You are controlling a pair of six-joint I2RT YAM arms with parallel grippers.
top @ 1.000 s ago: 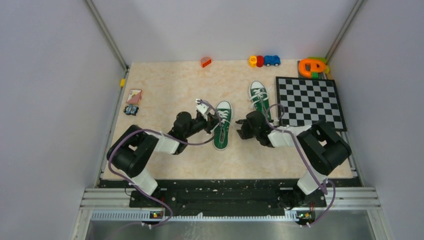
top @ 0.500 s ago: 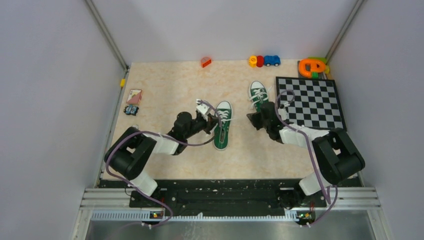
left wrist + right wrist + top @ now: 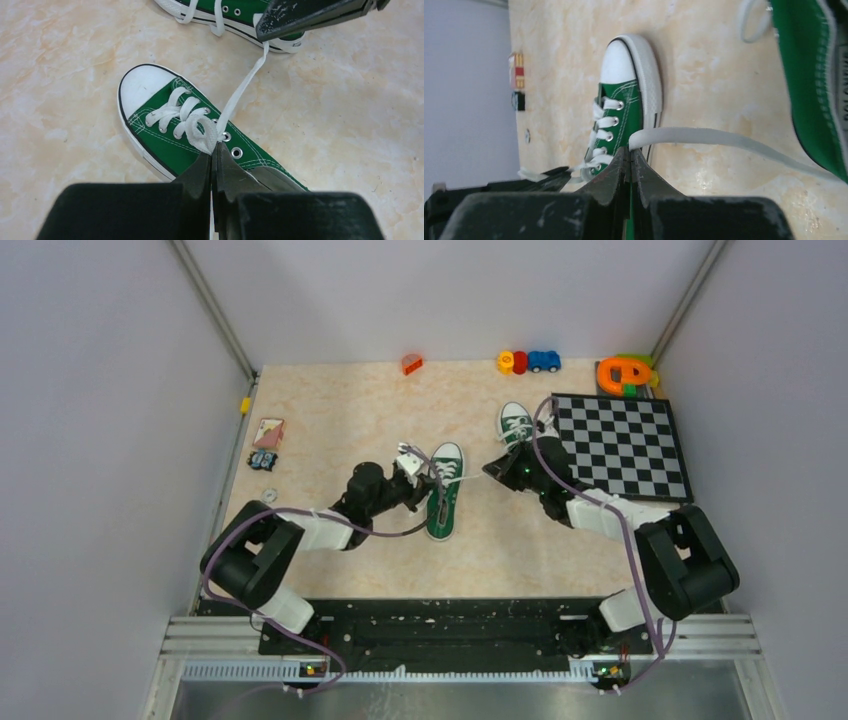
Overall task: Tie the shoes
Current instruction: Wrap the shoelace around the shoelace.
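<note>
The lace piece (image 3: 470, 477) is pulled tight away from the loop in my left gripper, so next my right gripper brings the piece back over the shoe near its toe cap (image 3: 449, 452).
Two green shoes with white toe caps lie on the table. The nearer shoe (image 3: 445, 502) (image 3: 175, 132) (image 3: 621, 100) lies mid-table, the other shoe (image 3: 517, 426) (image 3: 227, 12) (image 3: 811, 85) behind it to the right. My left gripper (image 3: 432, 484) (image 3: 212, 152) is shut on a white lace loop (image 3: 200, 131) over the nearer shoe's eyelets. To the right of that shoe my right gripper (image 3: 493, 469) (image 3: 630, 149) is shut on another strand of its lace (image 3: 240, 90) (image 3: 724, 138), which stretches taut from the eyelets.
A checkerboard (image 3: 620, 445) lies at the right, close behind the right arm. Toy cars (image 3: 528, 362), an orange and green toy (image 3: 625, 373) and a red block (image 3: 411, 364) line the far edge. A card (image 3: 268, 432) and small bits (image 3: 263, 460) sit by the left edge.
The right gripper swung away from the table's middle toward the far shoe, went from open to shut on the lace strand and drew it out. The left gripper held its loop almost still.
</note>
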